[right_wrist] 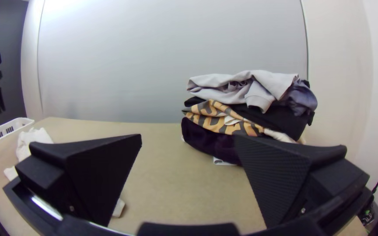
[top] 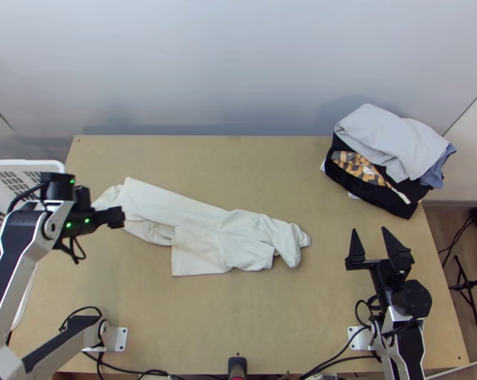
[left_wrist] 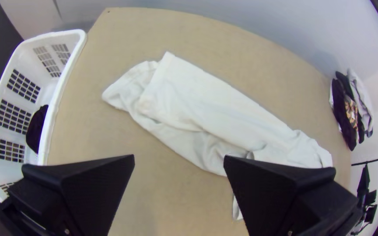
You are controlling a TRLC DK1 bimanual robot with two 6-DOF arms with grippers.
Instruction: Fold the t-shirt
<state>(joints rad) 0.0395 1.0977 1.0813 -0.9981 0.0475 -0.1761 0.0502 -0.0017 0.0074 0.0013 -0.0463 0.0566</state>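
I expect the white t-shirt to open out into a wide, wrinkled body when I lift and spread it, because loose layers lie over each other along the bunched-up white t-shirt.
My left gripper hangs over the left end of the white t-shirt in the top view. In the left wrist view the left gripper is open, with the t-shirt below and beyond its parted fingers. The shirt lies bunched into a long, wrinkled strip slanting across the table, with a squarish flap toward the near edge. My right gripper stands open right of the shirt, holding nothing. The right wrist view shows the right gripper with its fingers wide apart; part of the shirt lies at far left.
A pile of clothes sits at the table's far right corner, grey cloth on top. The white laundry basket with dark cloth inside stands along the left edge. Bare tabletop lies between the shirt and the near edge.
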